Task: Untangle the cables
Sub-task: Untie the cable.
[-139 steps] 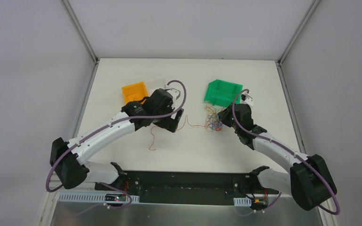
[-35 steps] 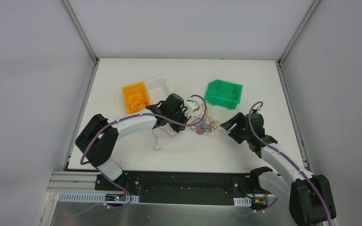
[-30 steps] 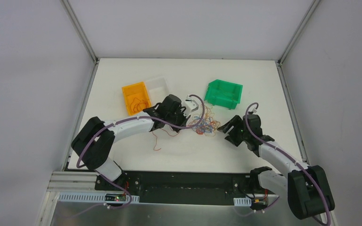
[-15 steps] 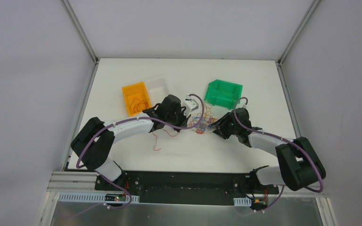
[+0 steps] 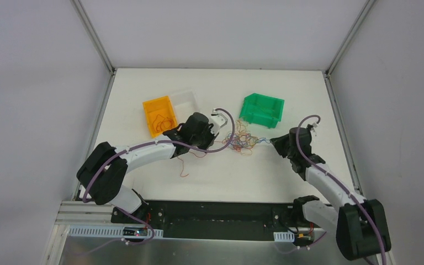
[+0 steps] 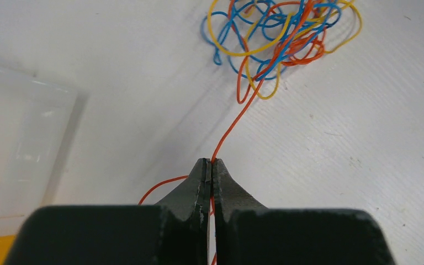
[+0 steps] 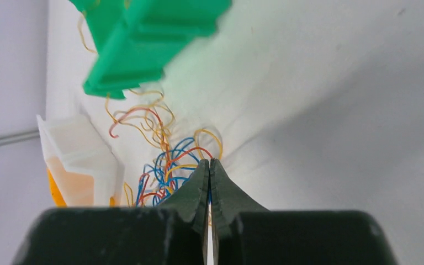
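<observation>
Only thin strands of cable at the clump's edge (image 5: 263,140) are in my right gripper, so next my right gripper moves in and holds the clump while my left gripper pulls the orange-red cable.
The cables (image 5: 242,141) lie as a tangle of orange, red, blue and yellow strands at mid-table, between my two grippers. My left gripper (image 5: 219,144) sits at the tangle's left side. It is shut on one orange-red cable (image 6: 237,116) that runs from its fingertips (image 6: 204,165) up into the clump (image 6: 279,38). That cable's tail (image 5: 185,164) trails over the table toward the near edge. My right gripper (image 5: 272,142) is at the tangle's right side and is shut on thin strands at the clump's edge (image 7: 171,160). Strands stretch from the clump toward it.
A green bin (image 5: 262,109) stands just behind the tangle, tilted, with a few strands beneath it (image 7: 149,33). An orange bin (image 5: 159,115) holding orange cable and a clear bin (image 5: 185,99) stand at the back left, close to my left wrist.
My right gripper reached into the tangle, shut on strands and drew back to the right, stretching the clump. My left gripper closed on its orange-red cable and then shifted slightly left.
</observation>
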Robot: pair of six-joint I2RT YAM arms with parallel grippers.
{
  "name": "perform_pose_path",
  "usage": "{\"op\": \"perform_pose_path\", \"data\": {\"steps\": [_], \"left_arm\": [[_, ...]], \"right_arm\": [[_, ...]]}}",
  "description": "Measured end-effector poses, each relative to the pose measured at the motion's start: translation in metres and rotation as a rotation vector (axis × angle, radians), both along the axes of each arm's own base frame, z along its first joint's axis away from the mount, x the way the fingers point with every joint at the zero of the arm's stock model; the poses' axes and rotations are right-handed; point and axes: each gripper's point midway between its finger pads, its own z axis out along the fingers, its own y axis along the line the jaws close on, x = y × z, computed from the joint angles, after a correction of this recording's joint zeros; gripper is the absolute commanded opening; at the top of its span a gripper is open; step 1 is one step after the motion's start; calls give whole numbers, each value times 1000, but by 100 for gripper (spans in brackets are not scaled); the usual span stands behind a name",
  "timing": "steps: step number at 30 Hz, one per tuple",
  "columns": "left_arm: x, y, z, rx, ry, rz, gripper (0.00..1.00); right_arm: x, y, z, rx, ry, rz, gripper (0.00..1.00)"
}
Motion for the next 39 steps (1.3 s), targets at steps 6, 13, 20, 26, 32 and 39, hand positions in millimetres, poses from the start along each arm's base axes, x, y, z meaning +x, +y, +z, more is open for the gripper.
{"op": "perform_pose_path", "data": {"steps": [6,13,20,26,32,39], "left_arm": [[15,19,-1,49,-46,132,0],[45,78,-3,82,-50,446,0],[48,100,-7,54,4,542,0],[35,79,-10,-1,77,438,0],[27,64,-8,-50,117,364,0],[26,61,-7,-60,119,342,0]], "right_arm": [[-9,-52,28,-144,-79,-146,0],[-42,-128,49,-345,-91,-435,0],[-46,-133,67,-414,-118,-398,34],[-33,-66,48,-356,-85,24,69],[-36,21,42,-400,-74,437,63],[-34,83,27,-526,-50,702,61]]}}
